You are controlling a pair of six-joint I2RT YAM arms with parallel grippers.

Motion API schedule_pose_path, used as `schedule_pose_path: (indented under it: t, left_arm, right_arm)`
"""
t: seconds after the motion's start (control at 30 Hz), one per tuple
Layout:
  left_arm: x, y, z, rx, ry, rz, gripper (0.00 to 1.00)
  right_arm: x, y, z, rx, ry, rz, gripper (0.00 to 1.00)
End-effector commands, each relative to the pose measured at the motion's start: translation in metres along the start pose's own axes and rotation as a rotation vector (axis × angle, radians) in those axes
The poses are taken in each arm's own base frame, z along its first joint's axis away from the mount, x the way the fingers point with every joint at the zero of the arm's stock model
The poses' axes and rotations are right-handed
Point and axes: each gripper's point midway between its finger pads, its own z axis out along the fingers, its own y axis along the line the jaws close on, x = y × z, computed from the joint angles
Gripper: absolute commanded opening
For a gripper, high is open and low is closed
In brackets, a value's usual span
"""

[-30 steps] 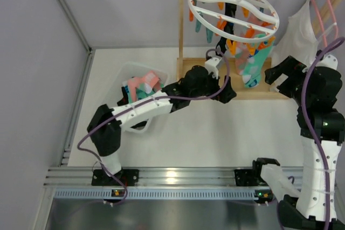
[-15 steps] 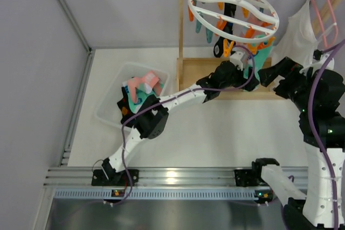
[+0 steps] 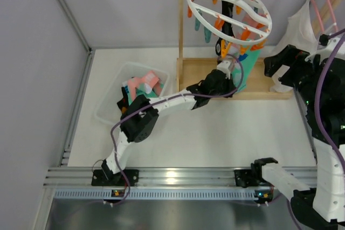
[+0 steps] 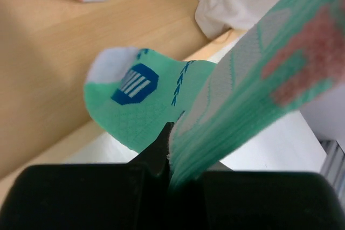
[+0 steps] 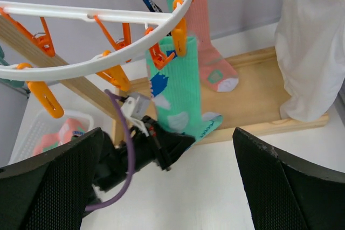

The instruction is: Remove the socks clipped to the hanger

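Orange clips pinch the teal sock's top (image 5: 186, 52) and my left gripper holds the sock's lower part, so my right gripper should press the clips (image 5: 179, 35) open to release it.
The white ring hanger (image 3: 229, 5) hangs by its hook from a wooden rod. On it a teal sock (image 5: 175, 87) with blue and pale patches is held by orange clips (image 5: 180, 30), with a pink sock (image 5: 209, 41) just behind. My left gripper (image 3: 228, 83) is shut on the teal sock's lower part. In the left wrist view the fabric (image 4: 242, 95) runs straight into the closed jaws. My right gripper (image 5: 170, 187) stands open to the right of the sock, nothing between its fingers. A black sock (image 3: 228, 12) hangs under the ring's middle.
A wooden rack base (image 3: 267, 89) lies under the hanger, its upright post (image 3: 180, 25) at the left. A white garment (image 5: 310, 41) hangs to the right on a pink wire hanger (image 3: 315, 4). A clear bin (image 3: 110, 109) holding loose socks sits at the left.
My left arm stretched out from beside the bin to the teal sock and its jaws shut on it. The ring has swung slightly left. My right gripper rose a little and stayed open.
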Motion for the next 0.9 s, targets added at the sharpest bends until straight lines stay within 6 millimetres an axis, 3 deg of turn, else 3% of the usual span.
schedule_pose_path:
  t: [0.0, 0.03, 0.07, 0.1, 0.13, 0.17, 0.2, 0.27, 0.4, 0.53, 0.7, 0.87]
  left_arm:
    - [-0.073, -0.04, -0.07, 0.059, -0.143, -0.034, 0.0]
    - [-0.06, -0.031, -0.077, 0.047, -0.111, -0.051, 0.0]
    - [-0.055, -0.036, -0.087, 0.086, -0.08, -0.055, 0.0]
    - [-0.071, -0.039, -0.103, 0.108, -0.1, -0.063, 0.0]
    - [-0.058, -0.029, -0.11, 0.097, -0.067, -0.091, 0.0]
    - [-0.058, -0.028, -0.118, 0.11, -0.057, -0.108, 0.0]
    - [-0.072, -0.032, -0.135, 0.151, -0.066, -0.119, 0.0]
    - [-0.063, -0.024, -0.148, 0.163, -0.031, -0.142, 0.0]
    - [-0.065, -0.027, -0.184, 0.253, 0.015, -0.178, 0.0]
    - [-0.06, -0.019, -0.203, 0.289, 0.064, -0.255, 0.0]
    - [-0.065, -0.006, -0.225, 0.309, 0.083, -0.329, 0.0]
    - [-0.069, -0.003, -0.241, 0.319, 0.078, -0.346, 0.0]
  right_arm:
    - [-0.01, 0.013, 0.015, -0.039, 0.028, -0.084, 0.99]
    - [-0.007, 0.015, 0.017, -0.053, 0.055, -0.092, 1.0]
    - [-0.004, 0.024, 0.02, -0.102, 0.079, -0.104, 0.99]
    - [-0.002, 0.03, 0.025, -0.132, 0.102, -0.105, 0.99]
    - [0.0, 0.034, 0.027, -0.153, 0.112, -0.103, 1.0]
    - [0.0, 0.036, 0.03, -0.167, 0.116, -0.096, 0.99]
    - [0.005, 0.039, 0.031, -0.192, 0.129, -0.086, 0.99]
    - [0.007, 0.052, 0.033, -0.276, 0.125, -0.101, 0.96]
    - [0.006, 0.062, 0.029, -0.346, 0.116, -0.13, 0.95]
    - [0.002, 0.062, 0.025, -0.349, 0.097, -0.099, 0.95]
    - [0.018, 0.077, 0.026, -0.447, 0.121, -0.008, 0.92]
    - [0.004, 0.105, 0.033, -0.584, 0.055, 0.099, 0.82]
